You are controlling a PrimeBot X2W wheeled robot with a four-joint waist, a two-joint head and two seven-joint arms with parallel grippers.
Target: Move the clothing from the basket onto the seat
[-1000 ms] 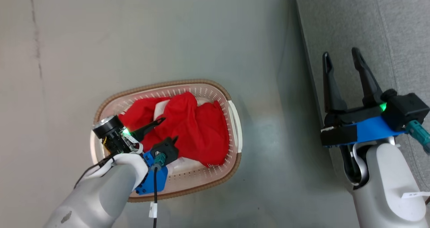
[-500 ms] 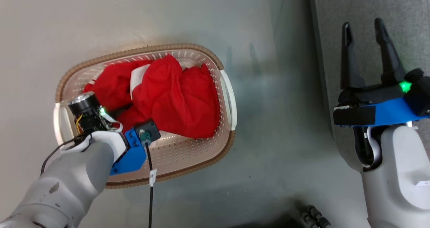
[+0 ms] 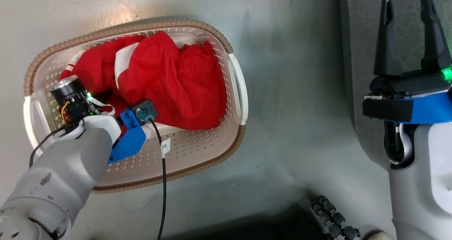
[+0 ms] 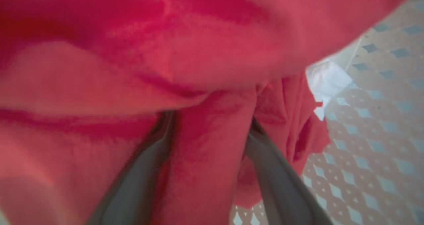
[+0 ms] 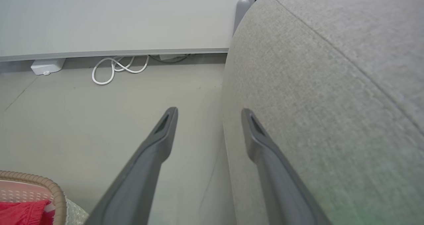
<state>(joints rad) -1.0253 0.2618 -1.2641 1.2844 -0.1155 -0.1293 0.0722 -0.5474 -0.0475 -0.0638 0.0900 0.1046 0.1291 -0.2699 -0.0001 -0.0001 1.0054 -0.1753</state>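
A white band (image 3: 123,62) divides the heap, so the red clothing at the heap's striped end (image 3: 94,66) should come off by itself when the robot carries it, and more will stay behind.
The red clothing (image 3: 169,81) lies heaped in the cream basket (image 3: 197,162), which stands on the floor. My left gripper (image 4: 212,119) has pushed down into the heap at the basket's left end. Its fingers (image 4: 145,172) stand apart with a fold of red fabric between them, and their tips are buried, so it is open. My right gripper (image 3: 406,10) is open and holds nothing, hovering at the edge of the grey seat (image 3: 360,21). The right wrist view shows that gripper (image 5: 208,114) beside the seat's rounded side (image 5: 331,102).
Grey floor (image 3: 289,91) separates the basket from the seat. A black cable (image 3: 163,183) hangs from my left wrist over the basket's near rim. A dark wheeled base (image 3: 332,218) shows at the bottom. A white cable coil (image 5: 116,67) lies by the far wall.
The head camera has shifted, so the basket moved up and left in the picture. My left gripper has sunk into the clothing, burying fingers that showed a second ago. The right gripper stays open.
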